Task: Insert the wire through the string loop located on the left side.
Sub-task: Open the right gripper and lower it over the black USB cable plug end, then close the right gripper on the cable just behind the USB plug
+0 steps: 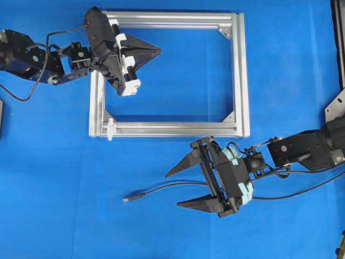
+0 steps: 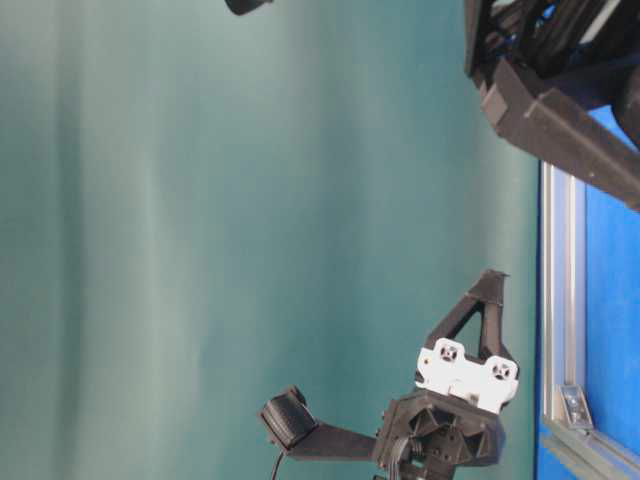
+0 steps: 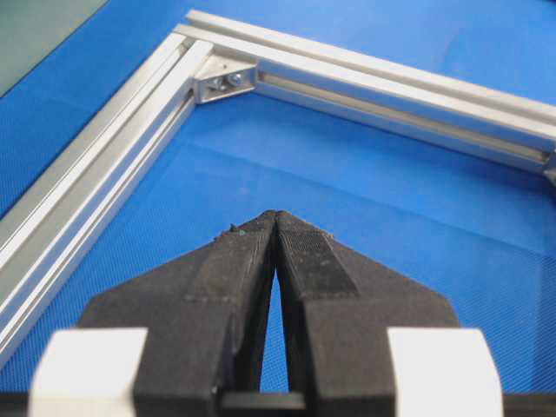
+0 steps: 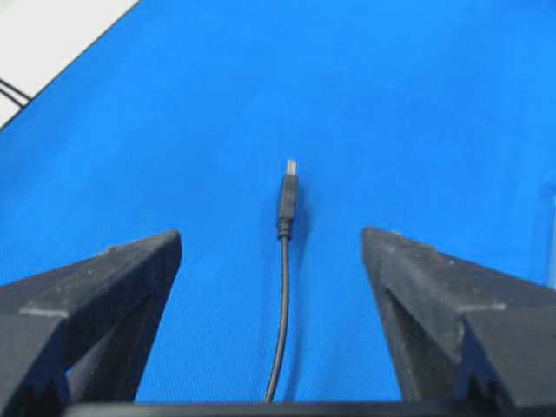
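Observation:
The wire goes into a ribbed collar (image 4: 285, 228) behind the plug (image 1: 135, 197), so the plug will stick straight out when I lift the wire there.
The wire (image 1: 153, 190) lies loose on the blue mat in front of the frame, its plug (image 1: 128, 198) pointing left. My right gripper (image 1: 173, 190) stands open astride the wire, with neither finger touching it. In the right wrist view the wire (image 4: 283, 295) runs up between the wide jaws of the right gripper (image 4: 271, 236) to the silver-tipped plug (image 4: 287, 193). The white plastic piece (image 1: 110, 128) stands on the near left corner of the silver frame (image 1: 241, 75). My left gripper (image 1: 158, 51) is shut and empty over the frame's far left part; its tips (image 3: 275, 215) meet above bare mat.
The frame's bars (image 3: 104, 165) and a corner bracket (image 3: 224, 80) lie just ahead of the left gripper. Thicker black arm cables (image 1: 302, 189) trail right of the right gripper. A metal bracket (image 1: 337, 105) sits at the right edge.

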`<state>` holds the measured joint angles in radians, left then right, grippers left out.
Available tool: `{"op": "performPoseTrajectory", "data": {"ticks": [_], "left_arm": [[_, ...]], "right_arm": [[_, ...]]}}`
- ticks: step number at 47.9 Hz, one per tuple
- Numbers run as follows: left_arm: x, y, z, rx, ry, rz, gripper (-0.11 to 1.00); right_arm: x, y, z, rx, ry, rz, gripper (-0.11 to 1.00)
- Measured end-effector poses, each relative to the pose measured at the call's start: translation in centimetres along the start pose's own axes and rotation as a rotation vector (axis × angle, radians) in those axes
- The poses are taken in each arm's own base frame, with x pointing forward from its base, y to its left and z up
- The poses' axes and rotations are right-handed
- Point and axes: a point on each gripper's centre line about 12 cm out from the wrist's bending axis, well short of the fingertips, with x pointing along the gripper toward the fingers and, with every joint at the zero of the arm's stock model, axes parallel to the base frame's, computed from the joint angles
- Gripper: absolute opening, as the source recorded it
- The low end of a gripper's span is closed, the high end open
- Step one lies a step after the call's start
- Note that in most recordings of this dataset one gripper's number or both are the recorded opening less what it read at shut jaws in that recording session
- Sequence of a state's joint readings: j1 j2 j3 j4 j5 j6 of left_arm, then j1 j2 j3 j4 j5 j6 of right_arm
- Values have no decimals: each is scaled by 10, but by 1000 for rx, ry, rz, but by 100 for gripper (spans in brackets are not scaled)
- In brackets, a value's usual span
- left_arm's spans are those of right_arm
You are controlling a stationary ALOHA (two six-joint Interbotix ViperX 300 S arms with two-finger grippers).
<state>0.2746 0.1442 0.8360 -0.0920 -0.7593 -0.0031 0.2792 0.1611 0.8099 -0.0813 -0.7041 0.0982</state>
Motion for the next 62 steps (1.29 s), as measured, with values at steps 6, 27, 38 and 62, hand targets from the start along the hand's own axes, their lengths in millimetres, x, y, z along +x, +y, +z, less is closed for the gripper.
{"op": "performPoseTrajectory", "data": {"ticks": [6, 27, 38, 62], "left_arm": [[0, 0, -1, 0, 2, 0, 0], [0, 0, -1, 1, 2, -1, 0], [0, 0, -1, 1, 2, -1, 0], [-2, 0, -3, -1, 8, -2, 0]], "right_arm": [[4, -2, 1, 12, -4, -12, 88], [50, -8, -35, 65, 100, -43, 88], [63, -9, -46, 87, 120, -46, 88], [69, -11, -51, 100, 123, -56, 76]]}}
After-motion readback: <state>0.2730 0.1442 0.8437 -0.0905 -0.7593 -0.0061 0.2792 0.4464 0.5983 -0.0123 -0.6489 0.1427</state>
